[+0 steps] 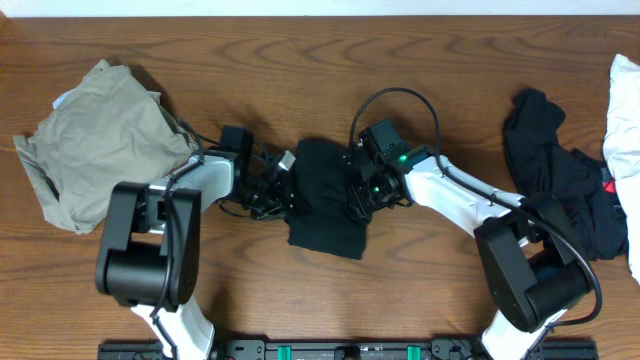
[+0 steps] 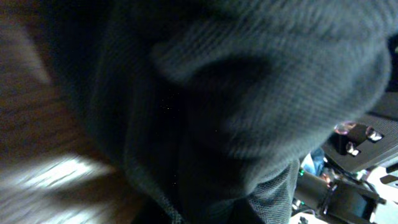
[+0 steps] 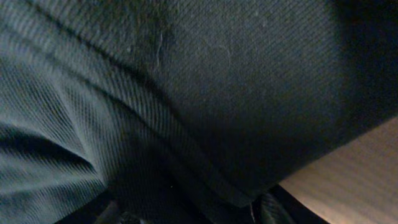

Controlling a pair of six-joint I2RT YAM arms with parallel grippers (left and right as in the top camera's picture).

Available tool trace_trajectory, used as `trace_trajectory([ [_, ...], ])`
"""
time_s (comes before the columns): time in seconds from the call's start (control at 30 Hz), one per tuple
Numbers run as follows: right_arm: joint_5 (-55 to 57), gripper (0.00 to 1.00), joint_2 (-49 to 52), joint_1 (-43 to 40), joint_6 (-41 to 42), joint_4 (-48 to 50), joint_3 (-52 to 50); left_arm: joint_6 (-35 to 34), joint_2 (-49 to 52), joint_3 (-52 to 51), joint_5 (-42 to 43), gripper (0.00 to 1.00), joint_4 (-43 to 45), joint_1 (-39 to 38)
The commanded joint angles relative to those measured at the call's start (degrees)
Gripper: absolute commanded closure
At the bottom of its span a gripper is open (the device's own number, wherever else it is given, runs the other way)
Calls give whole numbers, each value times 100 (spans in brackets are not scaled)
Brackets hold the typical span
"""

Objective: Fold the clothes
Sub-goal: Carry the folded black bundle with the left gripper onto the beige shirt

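I keep moving my left gripper to the khaki-grey garment [image 1: 108, 150] and let go on top of it, because its fingers hold the black garment's edge [image 1: 297, 203] and the way there is open.
One of the clothes, a black garment [image 1: 327, 215], lies bunched in a rough rectangle at the middle of the table. My left gripper [image 1: 283, 186] is at its left edge, shut on the cloth. In the left wrist view the dark knit fabric [image 2: 249, 93] fills the middle of the frame and hides the fingers, with the table showing at the left and my other arm at the lower right. My right gripper [image 1: 357, 192] is at the garment's right edge. There the black weave [image 3: 186, 74] covers the jaws, and whether they grip it does not show. A khaki-grey garment [image 1: 95, 140] lies crumpled at the far left.
A heap of black clothes [image 1: 555, 170] lies at the right, with a white cloth [image 1: 625, 110] at the far right edge. Bare wooden table [image 1: 320, 60] runs along the back and also along the front between the two arm bases.
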Motion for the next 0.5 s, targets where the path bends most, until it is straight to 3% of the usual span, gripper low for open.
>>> trace_trajectory([
  [0.0, -66, 42, -389, -195, 0, -238, 149, 74, -516, 210, -916, 94, -249, 271],
  [0.13, -66, 40, -1178, -560, -2, -664, 470, 101, -870, 839, -2192, 94, -896, 566],
  [0.27, -66, 39, -2024, -911, -57, -1067, 675, 645, -855, 1963, -3296, 94, -1897, 903],
  [0.47, -61, 37, -2879, -1152, -142, -1366, 682, 787, -855, 3165, -4382, 94, -2118, 1298],
])
